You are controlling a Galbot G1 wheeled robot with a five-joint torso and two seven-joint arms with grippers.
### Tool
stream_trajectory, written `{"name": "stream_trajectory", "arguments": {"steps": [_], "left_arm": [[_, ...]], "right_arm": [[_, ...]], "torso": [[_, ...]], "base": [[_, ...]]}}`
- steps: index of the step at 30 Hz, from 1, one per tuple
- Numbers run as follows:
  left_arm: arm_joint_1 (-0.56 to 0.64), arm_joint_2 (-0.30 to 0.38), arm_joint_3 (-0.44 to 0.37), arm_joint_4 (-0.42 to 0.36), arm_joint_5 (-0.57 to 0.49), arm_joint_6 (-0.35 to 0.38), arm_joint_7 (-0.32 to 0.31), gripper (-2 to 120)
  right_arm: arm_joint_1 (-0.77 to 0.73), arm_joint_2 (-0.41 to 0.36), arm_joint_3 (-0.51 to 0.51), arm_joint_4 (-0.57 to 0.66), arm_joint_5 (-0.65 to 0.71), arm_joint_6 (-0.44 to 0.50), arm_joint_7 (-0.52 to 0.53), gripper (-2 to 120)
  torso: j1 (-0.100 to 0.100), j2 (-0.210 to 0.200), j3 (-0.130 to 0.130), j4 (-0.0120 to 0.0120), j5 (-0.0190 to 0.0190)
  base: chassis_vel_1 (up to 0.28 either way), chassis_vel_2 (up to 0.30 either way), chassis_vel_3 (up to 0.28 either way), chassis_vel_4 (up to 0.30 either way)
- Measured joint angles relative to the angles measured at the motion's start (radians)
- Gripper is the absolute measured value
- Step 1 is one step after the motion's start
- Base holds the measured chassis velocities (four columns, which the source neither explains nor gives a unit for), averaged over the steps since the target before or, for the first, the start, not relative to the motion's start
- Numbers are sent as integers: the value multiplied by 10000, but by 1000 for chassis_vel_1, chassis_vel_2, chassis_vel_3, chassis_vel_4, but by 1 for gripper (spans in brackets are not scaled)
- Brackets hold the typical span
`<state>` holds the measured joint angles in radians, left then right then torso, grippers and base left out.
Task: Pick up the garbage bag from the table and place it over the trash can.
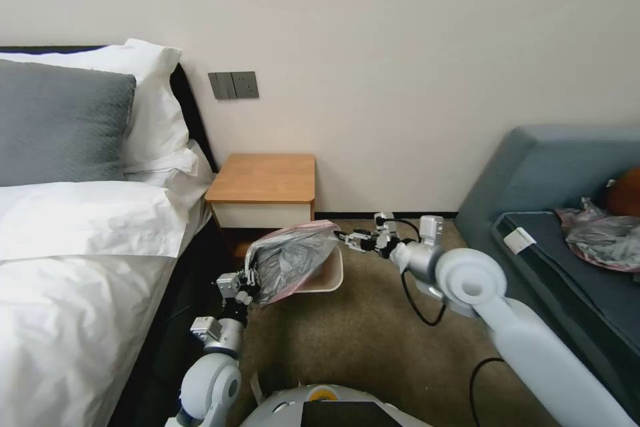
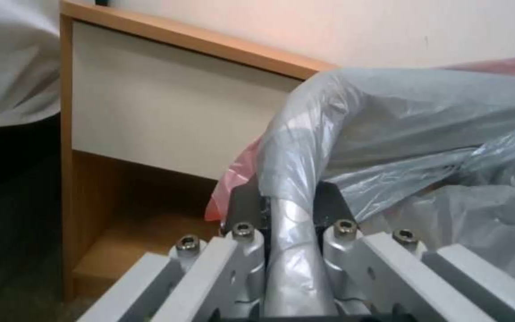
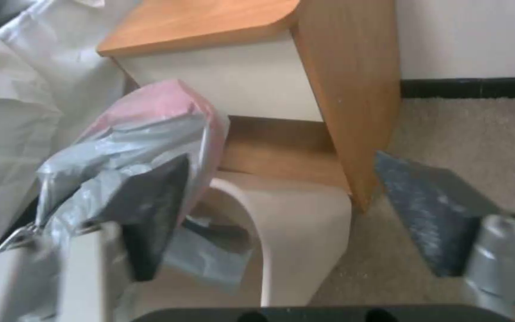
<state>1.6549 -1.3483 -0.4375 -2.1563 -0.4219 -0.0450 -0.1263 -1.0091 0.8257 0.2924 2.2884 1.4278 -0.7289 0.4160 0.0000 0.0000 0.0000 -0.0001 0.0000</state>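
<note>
The garbage bag's pink rim (image 1: 315, 226) goes around a loose opening, so the garbage bag will open up wide over the trash can when I pull the bag's edge.
The garbage bag (image 1: 293, 259), grey crinkly plastic with a pink rim, hangs in the air in front of the table (image 1: 263, 180). My left gripper (image 1: 249, 278) is shut on the bag's lower left edge; in the left wrist view a twisted strip of the garbage bag (image 2: 389, 134) runs between the fingers (image 2: 246, 210) of my left gripper (image 2: 290, 214). My right gripper (image 1: 341, 236) is at the bag's upper right corner. It is open in the right wrist view (image 3: 287, 214), with the garbage bag (image 3: 144, 129) lying against one pad (image 3: 150, 214). The trash can (image 1: 331, 277) (image 3: 293, 223) stands on the floor under the bag, partly hidden by it.
A bed (image 1: 80, 247) with white sheets and pillows lies close on the left. On the right is a blue-grey sofa (image 1: 553, 173) with another plastic bag (image 1: 603, 240) on it. Brown carpet (image 1: 360, 347) spreads in front, with a black cable (image 1: 417, 300) hanging from my right arm.
</note>
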Motion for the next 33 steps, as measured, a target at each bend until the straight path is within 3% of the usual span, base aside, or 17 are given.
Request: {"name": "stream_trajectory", "arguments": {"steps": [3,6,10,16,22,27,33], "left_arm": [[-37,2,5,0,1,52,-53,5],[-40,14,5,-10,30,91,-157,5],[-27,57,-15,-42,132,106,-330,5],[-50,72,-39,-115,272,178,-530,5],[-87,49,56,-278,410,215,-673,5],[-87,32,127,-339,498,223,-708,5],[-49,14,164,-518,572,230,-744,5]], "right_arm": [[-317,4,308,549,138,295,46,96],[-585,30,406,1035,211,566,57,100],[-1020,151,386,1695,529,1043,21,100],[-1539,888,-156,2175,2335,1485,1139,100],[-1898,1617,-847,2162,2938,1930,1980,100],[-1902,1966,-1223,2013,2800,2105,2084,100],[-1709,2455,-1904,1469,1986,2155,2084,78]], "torso": [[0,0,0,1,0],[0,0,0,3,-1],[0,0,0,0,-1],[0,0,-1,2,1],[0,0,0,0,-2],[0,0,-1,0,-2],[0,0,0,1,0]], "base": [[0,0,0,0],[0,0,0,0],[0,0,0,0],[0,0,0,0],[0,0,0,0],[0,0,0,0],[0,0,0,0]]}}
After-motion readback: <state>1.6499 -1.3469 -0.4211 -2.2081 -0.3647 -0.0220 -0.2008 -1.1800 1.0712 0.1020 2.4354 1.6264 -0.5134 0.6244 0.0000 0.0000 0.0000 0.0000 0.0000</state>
